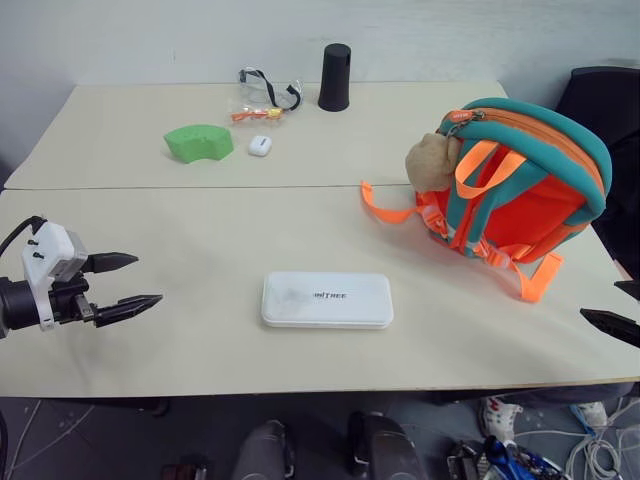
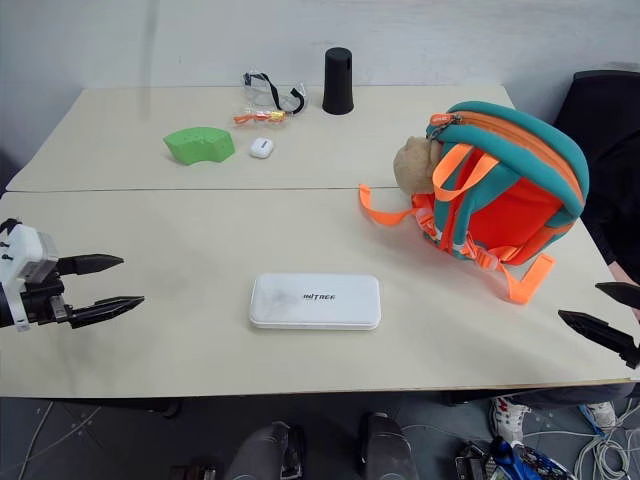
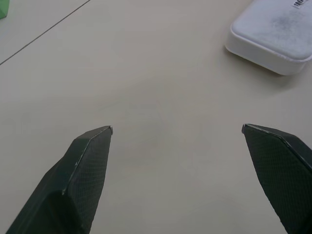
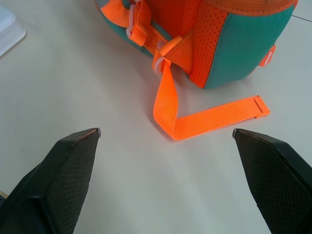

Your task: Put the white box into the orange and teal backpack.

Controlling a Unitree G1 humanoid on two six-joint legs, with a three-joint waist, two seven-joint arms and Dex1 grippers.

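I should roll my left gripper and pinch the box across its thickness (image 3: 259,57), because the white box is lying flat and its end (image 1: 269,299) is wider than that gripper's level fingers.
The white box (image 1: 327,299) lies flat on the near table, lettering up, near the front edge; its corner (image 3: 273,36) appears in the left wrist view. The orange and teal backpack (image 1: 525,190) stands at the right, a tan plush toy (image 1: 432,160) on its side and orange straps (image 4: 204,119) trailing on the table. My left gripper (image 1: 127,282) hovers open at the left, well clear of the box. At the right edge my right gripper (image 1: 618,310) is open, close to the backpack's strap, with nothing between its fingers.
On the far table sit a green foam block (image 1: 198,141), a tiny white case (image 1: 260,146), safety glasses (image 1: 268,88) with an orange packet (image 1: 255,114), and a black cylinder (image 1: 335,77). A dark chair (image 1: 610,110) stands behind the backpack. A seam (image 1: 200,187) joins the two tables.
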